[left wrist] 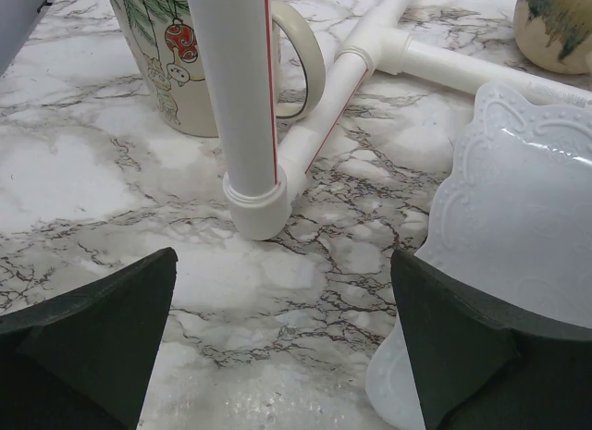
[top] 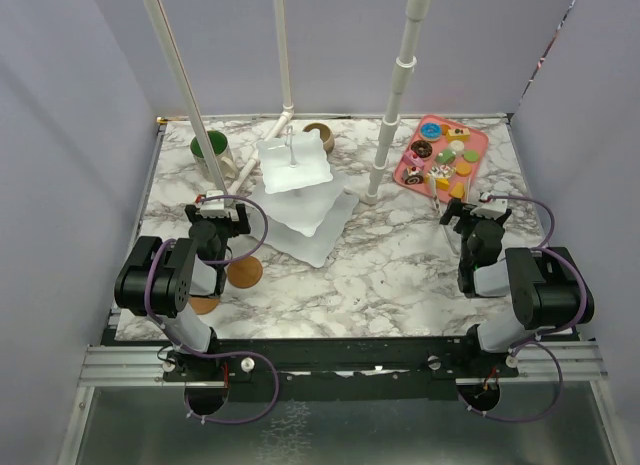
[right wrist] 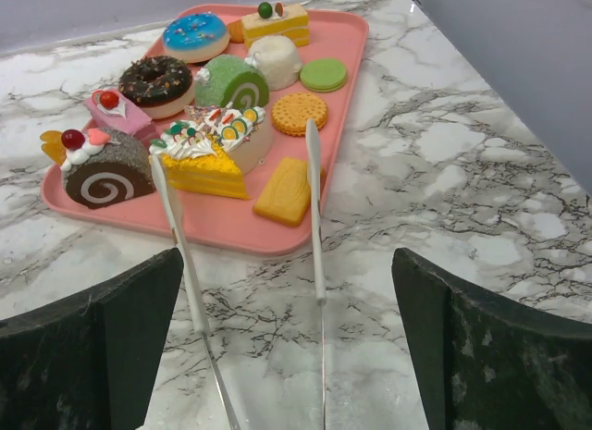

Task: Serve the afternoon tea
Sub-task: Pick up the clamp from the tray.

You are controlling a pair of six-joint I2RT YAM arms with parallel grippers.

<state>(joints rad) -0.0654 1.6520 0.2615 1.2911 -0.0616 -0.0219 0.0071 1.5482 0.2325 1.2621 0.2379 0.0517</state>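
The white three-level stand (top: 296,185) is between my left gripper and the metal tongs (top: 440,214), so my left gripper should move up clear and meet the tongs that my right gripper lifts.
The white three-tier stand (top: 297,190) stands left of the table's middle; its lowest plate shows in the left wrist view (left wrist: 527,208). The green-lined mug (top: 212,147) is at the back left and shows in the left wrist view (left wrist: 176,69). The tan mug (top: 320,135) is behind the stand. The toy pastries (right wrist: 217,125) lie on the pink tray (top: 445,150). My left gripper (top: 222,210) is open and empty just left of the stand, also in its wrist view (left wrist: 282,356). My right gripper (top: 478,210) is open, with the metal tongs (right wrist: 314,199) lying between its fingers on the table.
White PVC pipes (top: 180,75) rise from the table; one foot (left wrist: 254,199) stands right in front of the left gripper, and another pipe (top: 395,95) stands between the stand and the tray. Two brown round coasters (top: 244,272) lie near the left arm.
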